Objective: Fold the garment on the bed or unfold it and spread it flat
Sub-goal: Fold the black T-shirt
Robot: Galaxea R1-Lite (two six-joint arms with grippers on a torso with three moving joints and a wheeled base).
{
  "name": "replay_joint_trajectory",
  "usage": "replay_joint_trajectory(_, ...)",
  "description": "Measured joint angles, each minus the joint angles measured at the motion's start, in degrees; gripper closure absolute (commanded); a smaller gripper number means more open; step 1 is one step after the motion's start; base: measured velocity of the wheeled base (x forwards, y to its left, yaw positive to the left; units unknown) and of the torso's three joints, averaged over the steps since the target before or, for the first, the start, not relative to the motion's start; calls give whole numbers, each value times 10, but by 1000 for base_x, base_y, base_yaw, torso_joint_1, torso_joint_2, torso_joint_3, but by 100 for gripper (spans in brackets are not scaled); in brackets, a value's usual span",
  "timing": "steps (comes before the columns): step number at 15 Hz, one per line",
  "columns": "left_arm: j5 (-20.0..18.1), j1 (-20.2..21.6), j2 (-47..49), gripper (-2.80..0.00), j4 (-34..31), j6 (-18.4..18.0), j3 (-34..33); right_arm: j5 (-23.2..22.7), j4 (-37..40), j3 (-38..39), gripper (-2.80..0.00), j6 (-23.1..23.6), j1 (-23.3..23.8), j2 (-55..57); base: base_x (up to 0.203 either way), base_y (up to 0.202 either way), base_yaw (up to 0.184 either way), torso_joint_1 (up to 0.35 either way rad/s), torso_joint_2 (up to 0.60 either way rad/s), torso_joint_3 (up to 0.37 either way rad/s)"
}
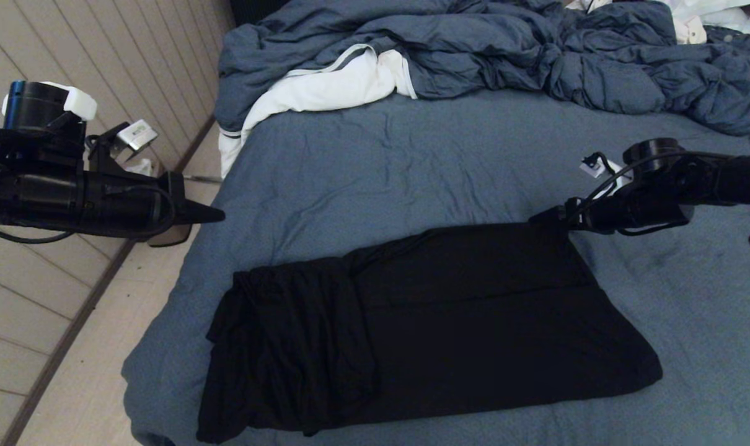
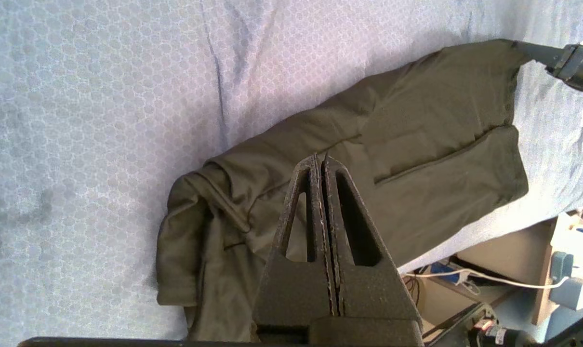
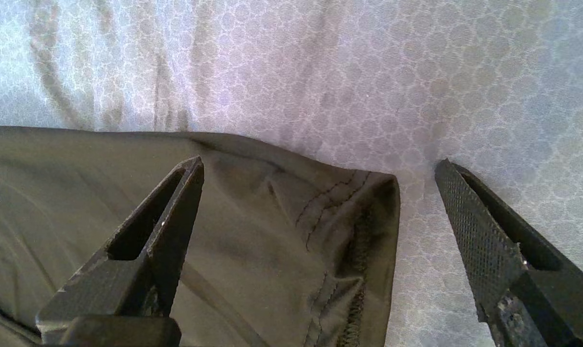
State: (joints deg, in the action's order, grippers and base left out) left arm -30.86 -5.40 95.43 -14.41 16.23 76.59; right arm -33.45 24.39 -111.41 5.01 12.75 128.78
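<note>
I expect the garment's far edge [image 1: 473, 230] to fold over in a loose, wrinkled strip when I carry it across, because the garment's stitched corner [image 3: 356, 199] is limp and puckered.
The garment [image 1: 424, 322] lies on the bed [image 1: 412, 167] as a long black folded band, plain side up, bunched at its left end. My right gripper [image 1: 545, 217] hovers at its far right corner. In the right wrist view the right gripper [image 3: 319, 164] is open wide. The stitched corner of the garment [image 3: 272, 231] lies on the sheet between the fingers, untouched. My left gripper [image 1: 217, 215] hangs at the bed's left edge, apart from the cloth. In its own view the left gripper [image 2: 320, 158] is shut and empty, above the garment [image 2: 417, 144].
A rumpled blue-grey duvet [image 1: 536, 49] and a white cloth [image 1: 325, 87] are heaped at the bed's far end. A panelled wall [image 1: 102, 62] and pale floor [image 1: 102, 347] run along the left side. Cables and furniture [image 2: 513, 270] stand off the bed's near edge.
</note>
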Motion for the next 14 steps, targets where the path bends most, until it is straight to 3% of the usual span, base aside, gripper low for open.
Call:
replay_joint_trajectory(13,1,0,2,0,0,-1,0,18,-1,15,-280,5,-9,-9,0,0,0,0,0,0)
replay_joint_trajectory(14,1,0,2,0,1,-1,0,18,-2,15,-223,6,-9,-9,0,0,0,0,0,0)
